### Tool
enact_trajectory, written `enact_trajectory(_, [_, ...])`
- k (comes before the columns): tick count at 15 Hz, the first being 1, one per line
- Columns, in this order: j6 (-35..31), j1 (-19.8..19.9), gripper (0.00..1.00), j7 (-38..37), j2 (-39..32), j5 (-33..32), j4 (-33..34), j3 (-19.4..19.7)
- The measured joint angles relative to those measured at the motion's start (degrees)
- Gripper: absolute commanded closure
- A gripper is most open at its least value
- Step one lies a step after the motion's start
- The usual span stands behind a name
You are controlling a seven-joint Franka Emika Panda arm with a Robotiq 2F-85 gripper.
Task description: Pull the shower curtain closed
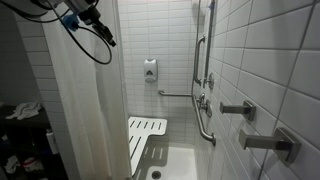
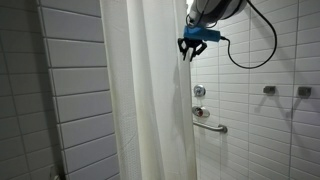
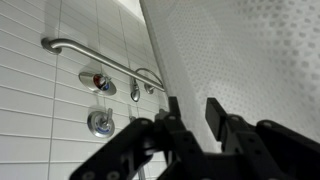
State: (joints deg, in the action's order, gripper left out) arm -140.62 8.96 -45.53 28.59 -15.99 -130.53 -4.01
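Note:
Next, my gripper opens wide, moves in deeper around the fabric point(image 3: 199, 128) and closes before pulling it across, because the curtain's free edge point(image 3: 187, 102) sits shallow at my fingers' ends.
The shower curtain point(image 1: 85, 110) is a tall white sheet with soft folds, hanging partway across the stall in both exterior views point(image 2: 150, 100). In the wrist view it point(image 3: 250, 50) fills the right side, with a fine dotted weave. My gripper point(image 1: 103, 35) is high up at the curtain's free edge point(image 2: 190, 48). In the wrist view its two black fingers point(image 3: 195, 105) stand apart, with curtain fabric showing in the gap between them. Whether the fingers touch the fabric I cannot tell.
A white tiled wall carries a metal grab bar point(image 3: 90, 55) and round valves point(image 3: 98, 80). A white slatted seat point(image 1: 145, 135) and a soap dispenser point(image 1: 150, 70) are inside the stall. A black cable point(image 2: 262, 45) loops from the arm.

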Motion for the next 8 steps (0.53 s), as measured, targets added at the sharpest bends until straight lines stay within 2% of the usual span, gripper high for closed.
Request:
enact_trajectory(5, [0.07, 2.05, 0.0, -0.96, -0.22, -0.04, 0.05, -0.69])
enact_trajectory(8, [0.07, 3.5, 0.0, -2.83, -1.18, -0.04, 0.4, -0.97])
